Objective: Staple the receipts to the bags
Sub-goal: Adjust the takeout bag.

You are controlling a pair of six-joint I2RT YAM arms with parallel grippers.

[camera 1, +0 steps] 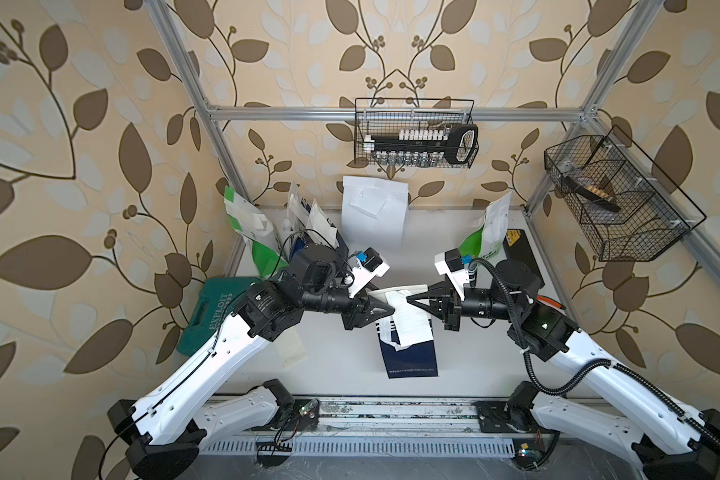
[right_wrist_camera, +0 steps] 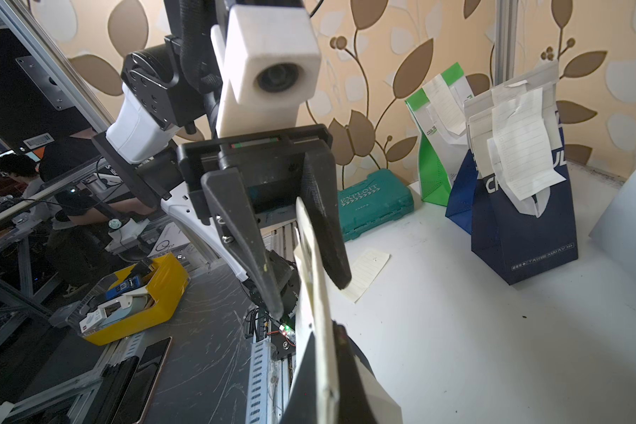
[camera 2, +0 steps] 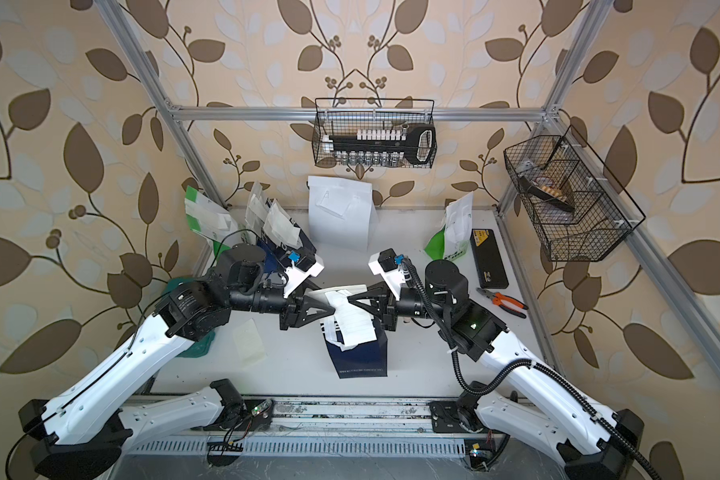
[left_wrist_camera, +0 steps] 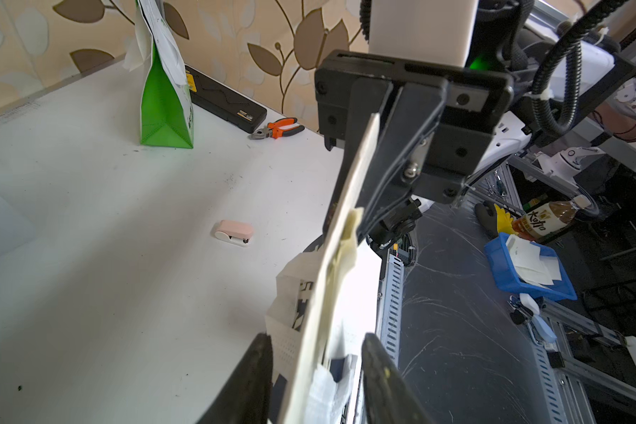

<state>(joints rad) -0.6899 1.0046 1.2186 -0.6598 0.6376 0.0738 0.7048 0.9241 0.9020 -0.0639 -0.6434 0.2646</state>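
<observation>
I should pinch the navy bag's top edge (camera 1: pixel 416 289) with my left gripper, since my right gripper holds it, and so free my right gripper to take the pink stapler (left_wrist_camera: pixel 233 232).
A navy bag (camera 1: pixel 412 357) stands mid-table with a cream receipt (camera 1: pixel 408 326) hanging down its front. My right gripper (camera 1: pixel 409 300) is shut on the bag's folded top edge (right_wrist_camera: pixel 314 264); in the right wrist view both fingers (right_wrist_camera: pixel 342 352) press that pale edge. From the other side my left gripper (camera 1: pixel 393 309) is open. Its fingers (left_wrist_camera: pixel 259 363) straddle the same edge (left_wrist_camera: pixel 349 205) with gaps on both sides. A loose receipt (camera 1: pixel 294 347) lies flat by the left arm. More bags with receipts line the back: green-white (camera 1: pixel 246 224), navy-white (right_wrist_camera: pixel 522 220), plain white (camera 1: pixel 373 216), green-white (camera 1: pixel 489 232).
A small pink stapler (left_wrist_camera: pixel 234 232) lies on the white table under the right arm. A teal case (camera 1: pixel 213 316) sits at the left edge; a black case (camera 2: pixel 489 257) and orange pliers (camera 2: pixel 504 301) sit at the right. Wire baskets (camera 1: pixel 416 133) hang on the frame.
</observation>
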